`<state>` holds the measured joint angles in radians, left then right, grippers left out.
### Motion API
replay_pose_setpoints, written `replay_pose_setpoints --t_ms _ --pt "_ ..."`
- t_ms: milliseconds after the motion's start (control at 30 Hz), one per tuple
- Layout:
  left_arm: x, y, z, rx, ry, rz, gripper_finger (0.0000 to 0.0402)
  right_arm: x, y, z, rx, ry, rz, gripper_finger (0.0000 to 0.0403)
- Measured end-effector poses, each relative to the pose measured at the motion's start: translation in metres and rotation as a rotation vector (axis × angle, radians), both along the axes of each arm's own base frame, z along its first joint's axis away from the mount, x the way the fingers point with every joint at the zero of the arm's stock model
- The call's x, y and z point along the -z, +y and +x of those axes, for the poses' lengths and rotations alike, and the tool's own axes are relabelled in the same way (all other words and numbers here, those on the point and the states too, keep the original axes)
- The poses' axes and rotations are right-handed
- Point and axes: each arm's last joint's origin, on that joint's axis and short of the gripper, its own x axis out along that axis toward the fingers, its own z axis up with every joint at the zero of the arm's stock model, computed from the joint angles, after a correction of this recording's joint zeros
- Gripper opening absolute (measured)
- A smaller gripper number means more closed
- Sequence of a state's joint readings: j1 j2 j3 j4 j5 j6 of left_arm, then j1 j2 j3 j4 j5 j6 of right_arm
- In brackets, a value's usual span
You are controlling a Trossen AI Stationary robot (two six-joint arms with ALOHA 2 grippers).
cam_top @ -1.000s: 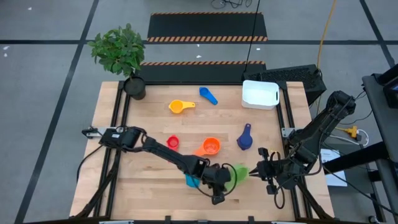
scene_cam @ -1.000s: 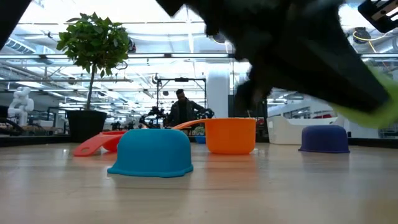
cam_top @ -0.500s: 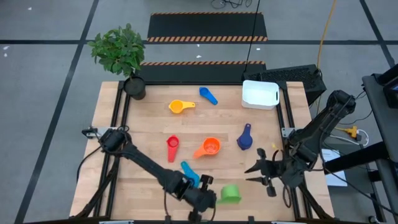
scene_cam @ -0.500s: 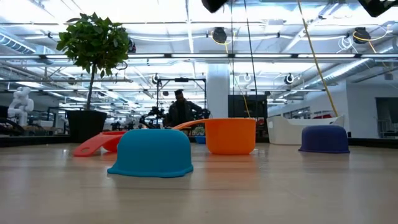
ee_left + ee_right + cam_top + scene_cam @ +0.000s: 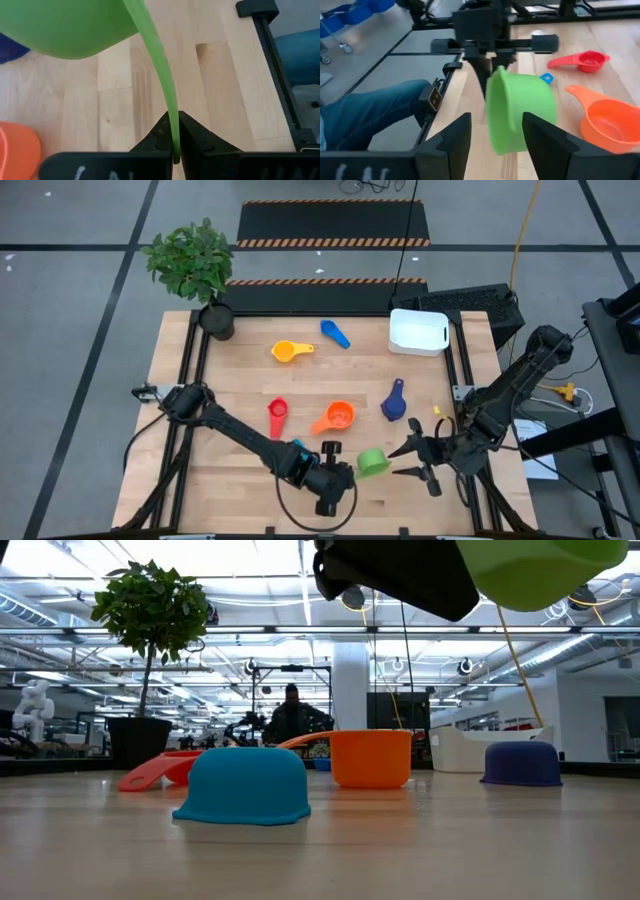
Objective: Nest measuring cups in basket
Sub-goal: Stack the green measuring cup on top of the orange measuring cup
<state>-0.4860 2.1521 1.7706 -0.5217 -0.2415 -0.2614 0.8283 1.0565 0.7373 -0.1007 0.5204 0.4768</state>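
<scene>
Next, I pinch the green cup's rim point(image 5: 503, 149) with my right gripper and take the cup over, because my left gripper is holding the green cup's handle point(image 5: 161, 65) far from the white basket.
A green measuring cup point(image 5: 372, 463) is held above the table near its near edge by my left gripper point(image 5: 345, 469), which is shut on its handle. In the low view the cup point(image 5: 545, 570) is high above the tabletop. My right gripper point(image 5: 398, 463) stands open just right of the cup. In the right wrist view its fingers point(image 5: 547, 142) stand on either side of the cup point(image 5: 520, 112), and I cannot tell whether they touch it. The white basket point(image 5: 418, 331) sits at the far right. Yellow point(image 5: 290, 351), blue point(image 5: 335, 333), navy point(image 5: 393, 402), orange point(image 5: 337, 417) and red point(image 5: 277, 415) cups lie on the table. My left gripper pinches the green cup's flat handle point(image 5: 174, 132) between its two fingers, near the handle's free end and across its thin faces. The fingers come down at a slant from the table's left. The cup is lifted clear of the table, tipped on its side, bowl toward the right gripper.
A light blue cup point(image 5: 247, 785) lies upside down on the table, mostly under my left arm in the high view. A potted plant point(image 5: 215, 318) stands at the far left corner. A person's leg point(image 5: 365, 120) shows beside the table's near edge.
My right gripper has opened and moved a little left, toward the table's middle. My left gripper swung the green cup toward the near edge, then brought it back toward the right gripper, still clear of the table.
</scene>
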Motion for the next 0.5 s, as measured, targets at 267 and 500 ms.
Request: replay_pose_setpoints --t_ms 267,500 --pt "0.001 0.000 0.000 -0.009 0.002 -0.010 0.0009 0.007 -0.004 -0.001 0.017 0.075 0.005 0.0169" --pt "0.000 0.001 0.001 -0.024 0.003 -0.022 0.0009 0.011 -0.002 0.003 0.021 0.089 -0.012 0.0169"
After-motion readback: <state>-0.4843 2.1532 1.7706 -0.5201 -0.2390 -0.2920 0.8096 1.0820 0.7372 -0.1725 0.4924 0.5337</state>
